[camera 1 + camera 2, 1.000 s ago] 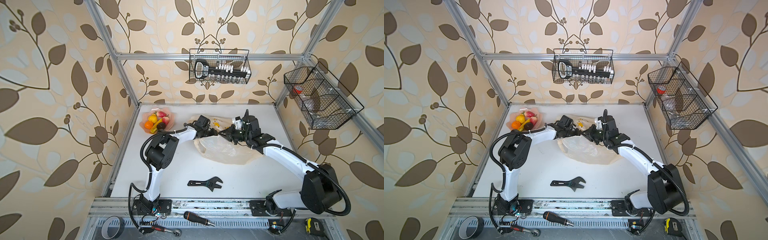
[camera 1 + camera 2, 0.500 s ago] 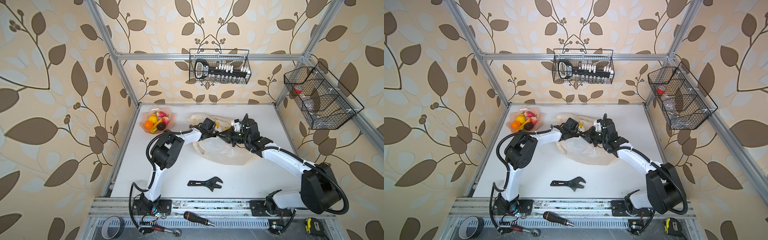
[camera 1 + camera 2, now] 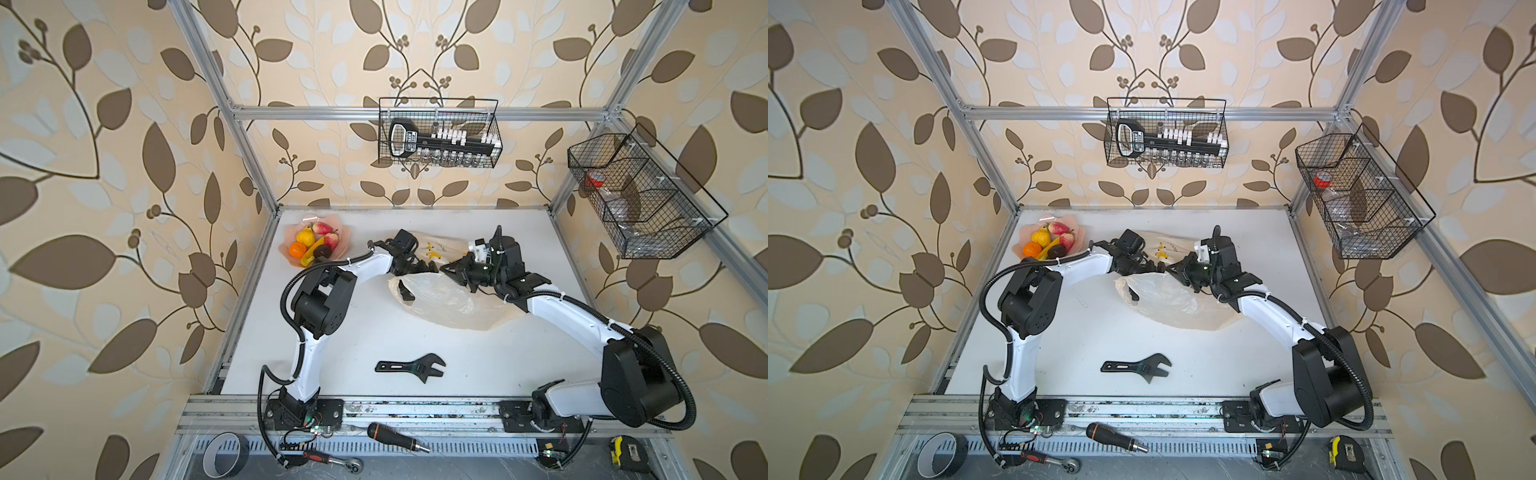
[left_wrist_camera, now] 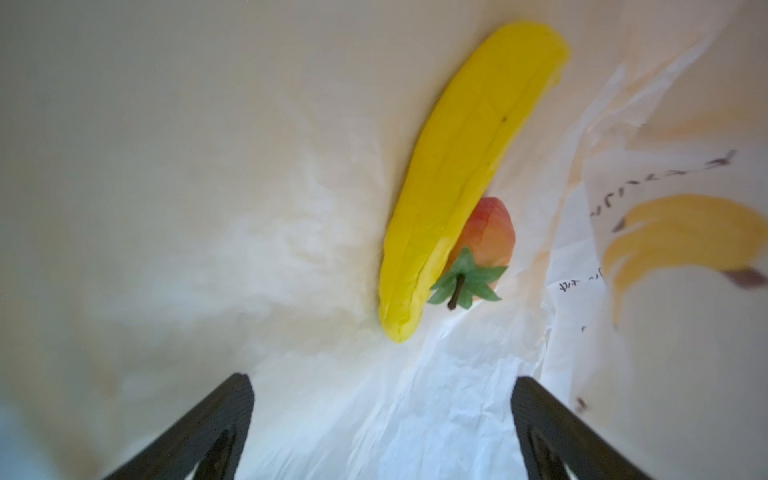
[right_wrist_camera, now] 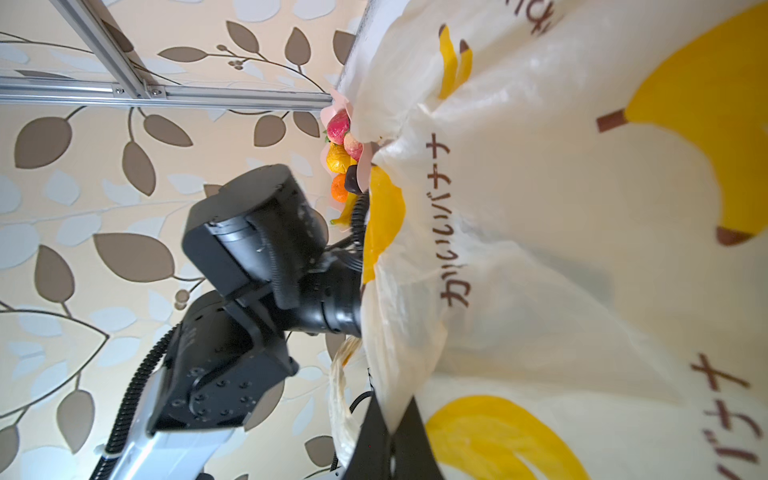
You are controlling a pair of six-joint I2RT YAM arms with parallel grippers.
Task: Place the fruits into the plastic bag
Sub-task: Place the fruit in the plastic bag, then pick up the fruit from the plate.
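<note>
The banana and strawberry in the bag are clear of my fingers, so my left gripper keeps going to the pink dish and closes on the dark fruit.
The plastic bag lies mid-table, cream with printed bananas. My right gripper is shut on the bag's edge and holds its mouth up. My left gripper is inside the bag, open, with nothing between its fingers. A yellow banana and a red strawberry lie loose in the bag beyond its fingertips. Other fruits sit in the pink dish at the back left.
A black adjustable wrench lies near the table's front. Wire baskets hang on the back wall and the right wall. A screwdriver, a ratchet, a tape roll and a tape measure lie on the front rail.
My left gripper has opened wide inside the bag. My right gripper has kept its hold on the bag's edge.
</note>
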